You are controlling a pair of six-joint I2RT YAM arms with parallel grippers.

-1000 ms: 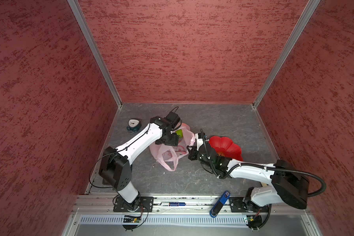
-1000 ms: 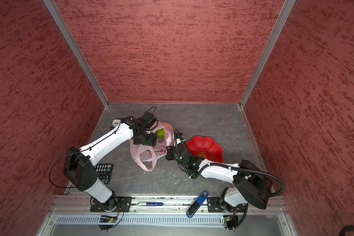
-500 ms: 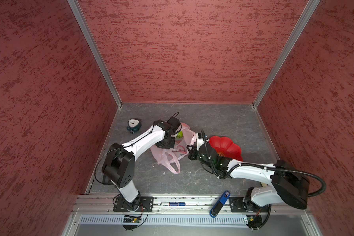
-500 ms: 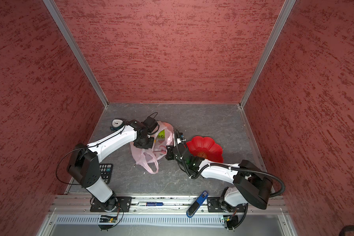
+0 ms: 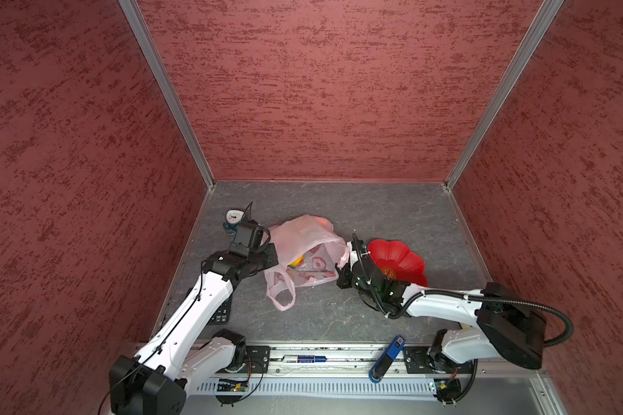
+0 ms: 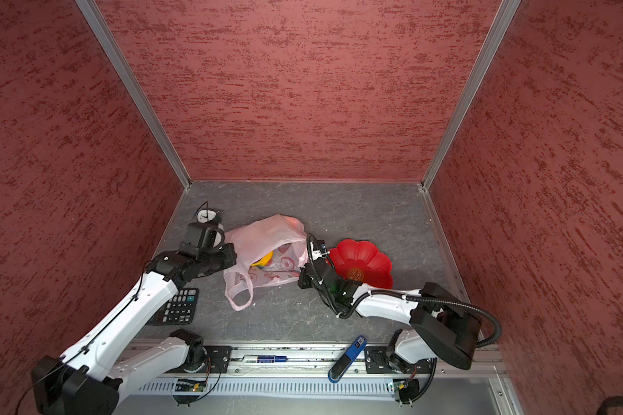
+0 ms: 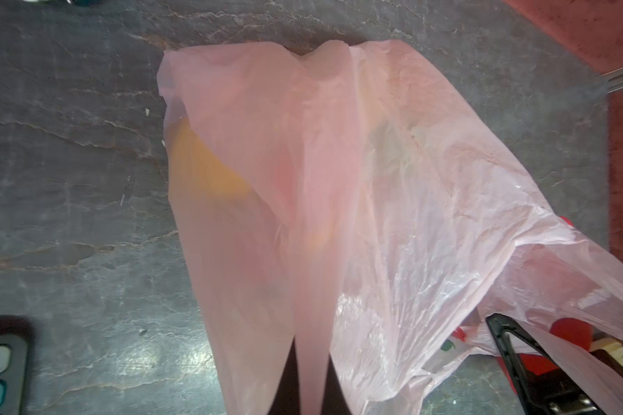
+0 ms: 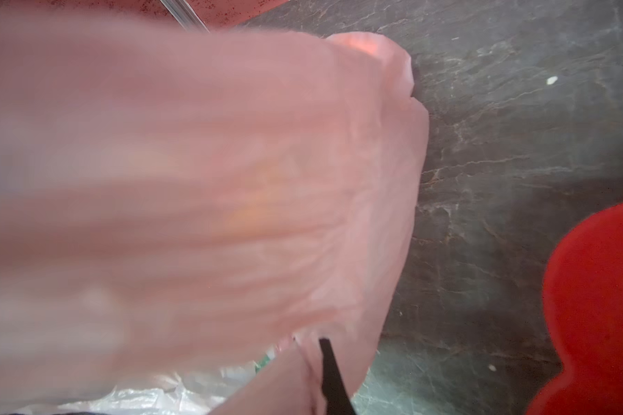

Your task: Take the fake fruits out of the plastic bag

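Note:
The robot's right gripper is pinching the bag's edge (image 6: pixel 304 257) and the fake fruits (image 6: pixel 262 259) lie inside, so it should let go and reach in while the left gripper keeps the bag's opening open.
The pale-pink plastic bag (image 5: pixel 299 235) (image 6: pixel 259 235) lies on the grey floor, its mouth pulled wide between both arms and a loop handle trailing toward the front. My left gripper (image 5: pixel 272 257) (image 7: pixel 310 377) is shut on the bag's left edge. At the right edge, my right gripper (image 5: pixel 341 271) (image 8: pixel 324 373) is shut on the plastic too. Of the fake fruits, a yellow piece (image 5: pixel 296 261) (image 6: pixel 264 258) shows in the mouth. An orange-yellow shape (image 7: pixel 205 169) glows through the film. A reddish lump (image 5: pixel 321 222) sits at the bag's far end; the other fruits are hidden.
A red flower-shaped plate (image 5: pixel 400 262) lies just right of the right gripper. A calculator (image 6: pixel 180 305) is under the left forearm and a small dial clock (image 5: pixel 234 216) behind the left wrist. A blue tool (image 5: pixel 389 357) rests on the front rail.
My left gripper has kept its hold on the plastic and drawn it to the left, pulling the mouth wider. The right gripper has held its grip in place.

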